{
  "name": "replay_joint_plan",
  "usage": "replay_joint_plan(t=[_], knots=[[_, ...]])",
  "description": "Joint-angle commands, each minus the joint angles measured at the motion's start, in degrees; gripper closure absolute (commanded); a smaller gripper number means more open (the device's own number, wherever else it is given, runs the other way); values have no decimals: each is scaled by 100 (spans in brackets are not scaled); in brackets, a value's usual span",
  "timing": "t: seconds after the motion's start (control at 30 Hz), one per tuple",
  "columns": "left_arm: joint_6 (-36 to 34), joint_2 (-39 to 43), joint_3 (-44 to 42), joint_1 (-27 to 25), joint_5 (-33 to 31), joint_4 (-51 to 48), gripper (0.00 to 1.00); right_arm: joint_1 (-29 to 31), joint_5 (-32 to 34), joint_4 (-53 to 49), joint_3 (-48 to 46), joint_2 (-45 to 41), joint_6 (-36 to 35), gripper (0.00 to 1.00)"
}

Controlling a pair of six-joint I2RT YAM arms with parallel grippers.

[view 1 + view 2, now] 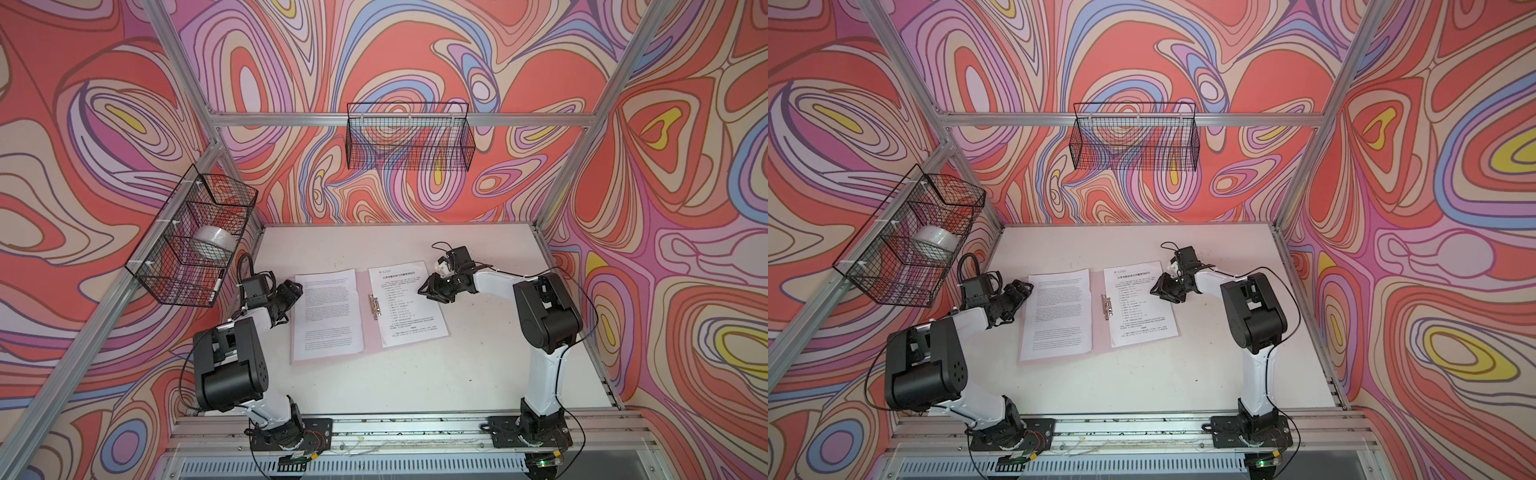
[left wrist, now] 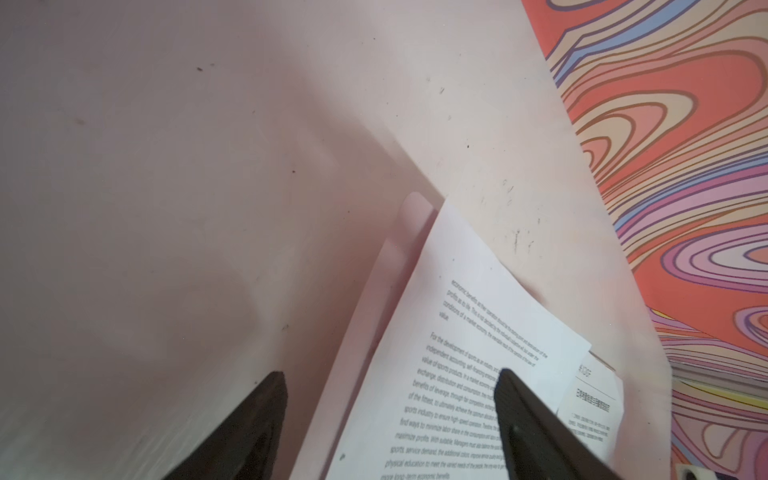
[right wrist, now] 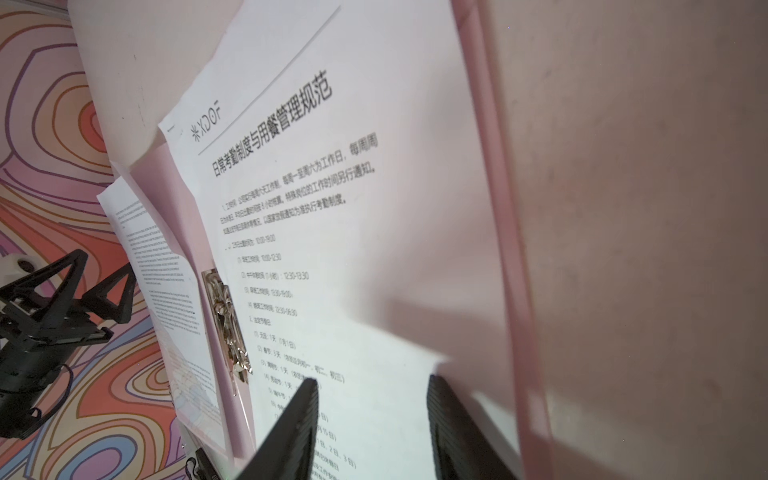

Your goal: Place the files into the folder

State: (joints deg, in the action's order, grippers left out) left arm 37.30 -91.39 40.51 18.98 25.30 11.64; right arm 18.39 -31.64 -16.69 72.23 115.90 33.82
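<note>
The paragraph sheet leaves the folder's outer edge (image 2: 372, 320) uncovered. Next, my left gripper lines the sheet up there while my right gripper guides its inner top corner (image 1: 353, 271).
The pale-pink folder (image 1: 371, 332) (image 1: 1100, 332) lies open and flat on the table, its metal clip (image 1: 375, 306) (image 3: 226, 316) at the spine. Two files rest on it. A dense-paragraph sheet (image 1: 326, 316) (image 2: 457, 332) covers its left half, and a sheet with heading and list (image 1: 405, 307) (image 3: 332, 208) covers its right half. My left gripper (image 1: 298, 286) (image 2: 388, 374) is open, hovering over the paragraph sheet's outer edge. My right gripper (image 1: 422, 289) (image 3: 372, 379) is open just above the list sheet's outer edge, which looks slightly lifted there. Nothing sits between either pair of fingers.
A wire basket (image 1: 409, 137) hangs on the back wall. A second wire basket (image 1: 195, 237) on the left wall holds a tape roll (image 1: 212, 241). The white table (image 1: 415, 382) is bounded by patterned walls and a metal rail at the front.
</note>
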Motion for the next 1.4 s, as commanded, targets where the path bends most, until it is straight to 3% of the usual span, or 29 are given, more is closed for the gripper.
replay_joint_plan(t=[0.0, 0.23, 0.43, 0.6, 0.7, 0.83, 1.37], knots=[[287, -225, -21, 35, 776, 881, 20, 2, 246, -359, -236, 269, 3, 54], [325, -371, -105, 36, 1138, 1333, 21, 14, 263, -319, 23, -104, 166, 51], [249, -382, -71, 37, 1206, 1327, 23, 264, 286, -289, 822, -314, 113, 57], [304, -526, -69, 36, 1301, 1497, 24, 719, 32, -297, 2072, 368, -191, 57], [295, -555, -61, 35, 1326, 1524, 24, 935, -455, 95, 2699, 1084, -41, 55], [350, -607, -32, 38, 1392, 1578, 24, 1154, -605, 368, 3403, 1822, 132, 58], [506, -819, -43, 36, 1612, 1912, 24, 1404, -663, 563, 4321, 2971, 448, 62]])
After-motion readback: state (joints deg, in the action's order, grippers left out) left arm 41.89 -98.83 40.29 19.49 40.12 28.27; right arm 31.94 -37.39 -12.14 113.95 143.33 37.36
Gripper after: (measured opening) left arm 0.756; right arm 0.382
